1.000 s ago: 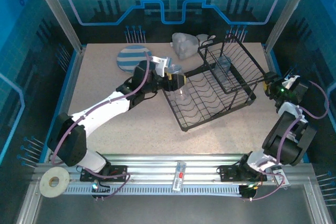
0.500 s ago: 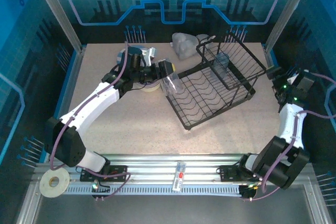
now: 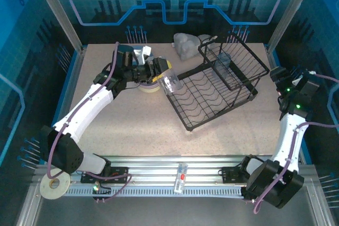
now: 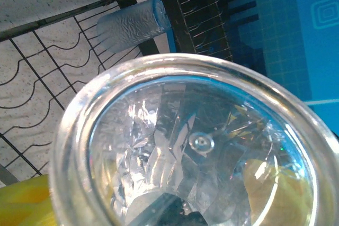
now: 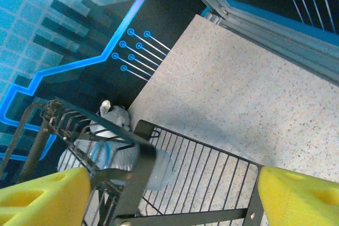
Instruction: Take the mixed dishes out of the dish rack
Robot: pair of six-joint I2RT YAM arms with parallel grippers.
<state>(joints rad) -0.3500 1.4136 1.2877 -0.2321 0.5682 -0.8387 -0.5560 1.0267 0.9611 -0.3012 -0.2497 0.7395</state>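
Observation:
The space (image 3: 266, 99) beyond the dish rack is too far for my left gripper to reach, so my right gripper should grab the clear plastic cup (image 3: 175, 86) by its loose end.
My left gripper (image 3: 162, 74) is shut on a clear plastic cup (image 3: 171, 82), held tilted above the table just left of the black wire dish rack (image 3: 212, 104). In the left wrist view the cup (image 4: 201, 146) is close up, with yellow pads (image 4: 21, 205) at its sides. A second clear cup (image 3: 225, 67) stands on the rack's lower tier, under the raised basket, and shows in the right wrist view (image 5: 153, 170). My right gripper (image 3: 277, 76) is open beside the rack's right edge, its yellow fingertips (image 5: 42, 194) wide apart over the basket wires (image 5: 212, 183).
A grey soft toy (image 3: 185, 44) sits behind the rack at the back of the table. A pale round dish (image 3: 149, 88) lies under my left wrist, mostly hidden. Metal frame posts (image 3: 63, 19) and blue walls border the table.
My left arm carried the cup from the rack's left edge back and to the left. My right gripper opened, came off the rack's right edge and drew away to the right.

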